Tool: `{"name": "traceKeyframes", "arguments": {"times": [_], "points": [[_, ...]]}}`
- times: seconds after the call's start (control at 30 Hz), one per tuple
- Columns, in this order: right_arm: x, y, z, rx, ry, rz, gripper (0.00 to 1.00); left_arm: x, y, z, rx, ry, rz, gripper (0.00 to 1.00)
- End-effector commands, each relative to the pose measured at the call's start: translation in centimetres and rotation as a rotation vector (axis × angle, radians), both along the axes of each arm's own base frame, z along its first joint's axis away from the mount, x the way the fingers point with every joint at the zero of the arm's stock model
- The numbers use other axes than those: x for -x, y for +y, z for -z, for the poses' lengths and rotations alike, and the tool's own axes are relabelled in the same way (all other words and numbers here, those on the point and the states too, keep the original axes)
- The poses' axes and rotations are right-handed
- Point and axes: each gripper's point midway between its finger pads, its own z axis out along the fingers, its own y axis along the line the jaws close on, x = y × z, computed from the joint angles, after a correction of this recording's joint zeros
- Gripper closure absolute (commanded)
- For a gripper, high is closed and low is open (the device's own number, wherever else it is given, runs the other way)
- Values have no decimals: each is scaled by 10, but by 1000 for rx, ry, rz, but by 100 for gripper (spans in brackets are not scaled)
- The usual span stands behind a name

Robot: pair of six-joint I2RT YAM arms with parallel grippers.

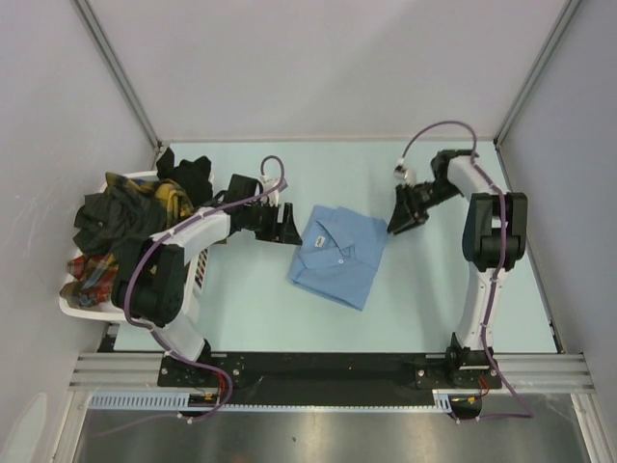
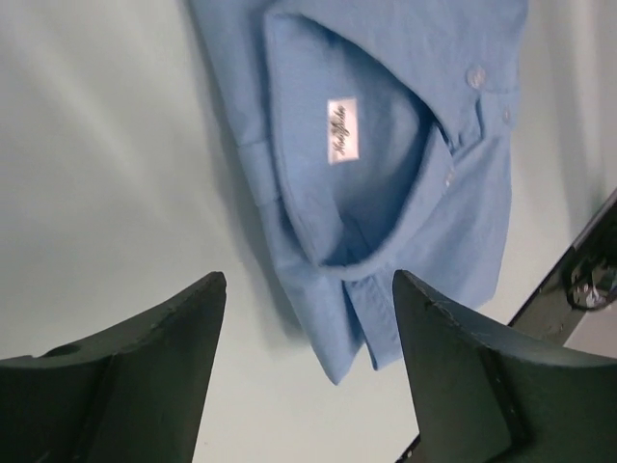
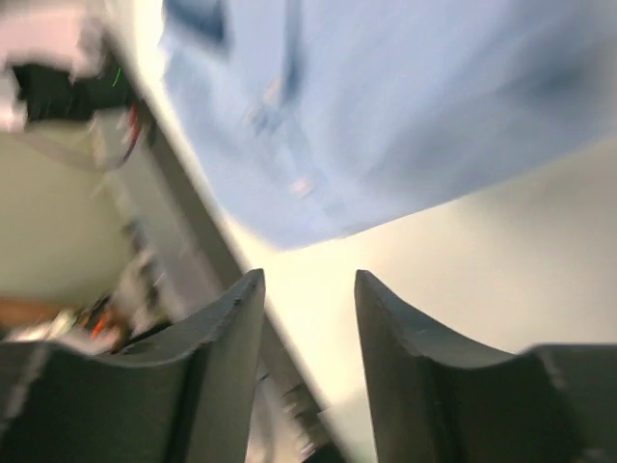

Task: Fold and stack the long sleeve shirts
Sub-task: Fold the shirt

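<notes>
The light blue collared shirt [image 1: 338,258] lies at a slant with its collar toward the robot's left gripper, so next the left gripper grips the collar-side edge [image 1: 307,235] and turns the shirt straight first.
The light blue collared shirt [image 1: 338,253] lies folded in the middle of the table, collar up and to the left. My left gripper [image 1: 288,224] is open and empty just left of the collar; the left wrist view shows the collar and its label [image 2: 344,130] ahead of the gap. My right gripper [image 1: 400,224] is open and empty just right of the shirt's upper right corner; the blurred right wrist view shows the blue cloth [image 3: 405,106] ahead of it. Dark green-black, yellow-black plaid [image 1: 172,198] and red plaid [image 1: 89,274] shirts are heaped in the basket at the left.
The white slatted basket [image 1: 198,262] stands at the table's left edge, under my left arm. Grey walls enclose the table at the left, back and right. The arm bases sit on a black rail [image 1: 328,367] at the near edge.
</notes>
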Motion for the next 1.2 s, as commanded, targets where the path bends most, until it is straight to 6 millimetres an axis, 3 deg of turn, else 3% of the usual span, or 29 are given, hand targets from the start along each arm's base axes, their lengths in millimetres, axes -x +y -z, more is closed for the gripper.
{"name": "traceKeyframes", "arguments": {"times": [0.0,0.07,0.13,0.17,0.27,0.33,0.37,0.47,0.5,0.57,0.6,0.67,0.7,0.77,0.8,0.83,0.9,0.93,0.97,1.0,1.13,1.17], "points": [[-74,-17,0,51,-174,60,47,41,-18,3,-4,44,132,24],[-97,-21,19,102,-201,76,45,49,-17,16,-39,91,139,27],[-119,-15,19,113,-266,72,43,50,-13,25,-74,106,137,30],[-123,-14,34,135,-250,64,43,51,-11,31,-96,115,145,33],[-122,-4,46,137,-244,22,41,53,-7,43,-141,151,180,40],[-113,1,52,129,-234,-8,41,53,-5,48,-160,163,207,46],[-103,2,57,120,-205,-18,41,53,-6,49,-161,171,210,56],[-78,5,67,113,-147,-51,52,47,-8,54,-169,159,251,72],[-69,5,65,108,-128,-56,60,46,-7,59,-179,169,259,76],[-51,5,62,83,-94,-69,66,31,-9,56,-195,119,284,88],[-28,4,58,74,-41,-75,68,25,-8,55,-212,104,290,90],[-3,5,55,50,0,-85,69,2,-10,54,-251,38,315,93],[21,5,57,45,63,-90,69,-5,-9,53,-267,20,326,93],[46,10,44,19,81,-111,69,-34,-16,47,-291,-57,360,93],[72,11,45,13,159,-122,68,-43,-17,49,-303,-80,380,92],[81,15,37,-9,165,-126,67,-61,-25,36,-292,-136,384,91],[100,25,32,-32,219,-149,58,-68,-34,47,-271,-118,429,83],[108,29,30,-54,248,-146,53,-83,-42,35,-253,-157,435,80],[109,32,28,-64,262,-139,47,-85,-45,48,-248,-129,448,72],[108,34,26,-70,276,-126,44,-84,-47,47,-241,-114,461,70],[77,19,15,-66,221,-59,37,-96,-47,18,-161,-134,429,56],[72,13,11,-62,212,-42,37,-104,-36,10,-146,-142,393,52]]}}
